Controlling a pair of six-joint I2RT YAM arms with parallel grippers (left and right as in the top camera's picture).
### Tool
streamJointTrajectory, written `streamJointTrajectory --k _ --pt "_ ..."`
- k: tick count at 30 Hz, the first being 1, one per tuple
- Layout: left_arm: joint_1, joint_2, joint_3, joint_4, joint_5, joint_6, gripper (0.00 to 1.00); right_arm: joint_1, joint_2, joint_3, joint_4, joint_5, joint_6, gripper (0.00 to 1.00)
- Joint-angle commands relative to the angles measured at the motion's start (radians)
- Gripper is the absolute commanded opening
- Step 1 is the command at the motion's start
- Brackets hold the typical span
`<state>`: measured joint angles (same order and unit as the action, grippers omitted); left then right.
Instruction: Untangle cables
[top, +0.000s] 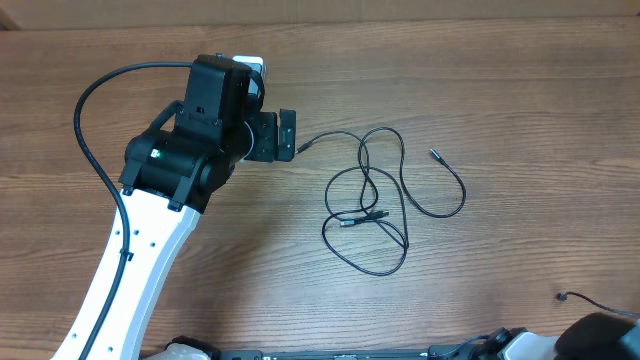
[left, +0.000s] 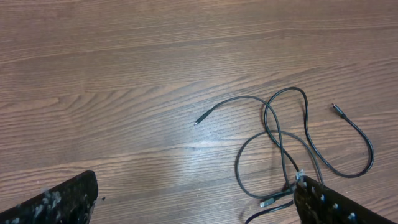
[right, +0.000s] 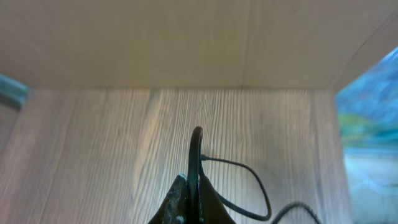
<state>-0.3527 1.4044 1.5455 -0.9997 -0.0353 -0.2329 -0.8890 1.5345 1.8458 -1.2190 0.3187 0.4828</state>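
Note:
The thin cord end (top: 563, 296) is free of the looped cables, so my right gripper should keep laying this cord over the open wood (top: 585, 268) and let go of it there.
The cables (top: 370, 200) are thin black cords looped over one another at the middle of the wooden table. One plug end (top: 303, 148) points left and another (top: 434, 153) lies to the right. My left gripper (top: 289, 135) hovers just left of that left plug end, open. In the left wrist view it (left: 196, 190) is wide open and empty, and the cables (left: 280, 140) lie ahead to the right, with one finger (left: 333, 205) over the loops' near edge. My right gripper (right: 196, 169) is shut high over the table, and a thin black cord (right: 252, 180) is held between its fingers.
The left arm's thick black cable (top: 95, 150) arcs over the table's left side. The right arm (top: 600, 335) sits at the bottom right corner, with a thin cord end (top: 565, 297) beside it. A pale wall (right: 186, 43) stands ahead of the right gripper.

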Motion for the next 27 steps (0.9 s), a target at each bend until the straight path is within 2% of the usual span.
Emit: streamJointTrajectory --k 1,11,20,22,23,24,26,27 --pt "-0.001 -0.019 0.014 0.002 -0.009 0.016 1.0 -0.054 0.064 0.011 -0.029 -0.122 0.05 0.04" --pt "-0.001 -0.019 0.014 0.002 -0.009 0.016 1.0 -0.151 0.248 0.006 -0.037 -0.154 0.154 0.04" --pt "-0.001 -0.019 0.014 0.002 -0.009 0.016 1.0 -0.168 0.347 0.005 -0.019 -0.163 0.168 0.05" --pt "-0.001 -0.019 0.014 0.002 -0.009 0.016 1.0 -0.169 0.348 0.004 -0.014 -0.163 0.173 0.13" --pt "-0.001 -0.019 0.014 0.002 -0.009 0.016 1.0 -0.172 0.348 0.004 -0.013 -0.163 0.173 0.26" --pt "-0.001 -0.019 0.014 0.002 -0.009 0.016 1.0 -0.174 0.348 0.004 -0.014 -0.163 0.172 0.59" --pt "-0.001 -0.019 0.014 0.002 -0.009 0.016 1.0 -0.175 0.348 0.004 -0.016 -0.164 0.173 0.84" --pt "-0.001 -0.019 0.014 0.002 -0.009 0.016 0.99 -0.174 0.348 0.004 -0.02 -0.165 0.173 0.91"
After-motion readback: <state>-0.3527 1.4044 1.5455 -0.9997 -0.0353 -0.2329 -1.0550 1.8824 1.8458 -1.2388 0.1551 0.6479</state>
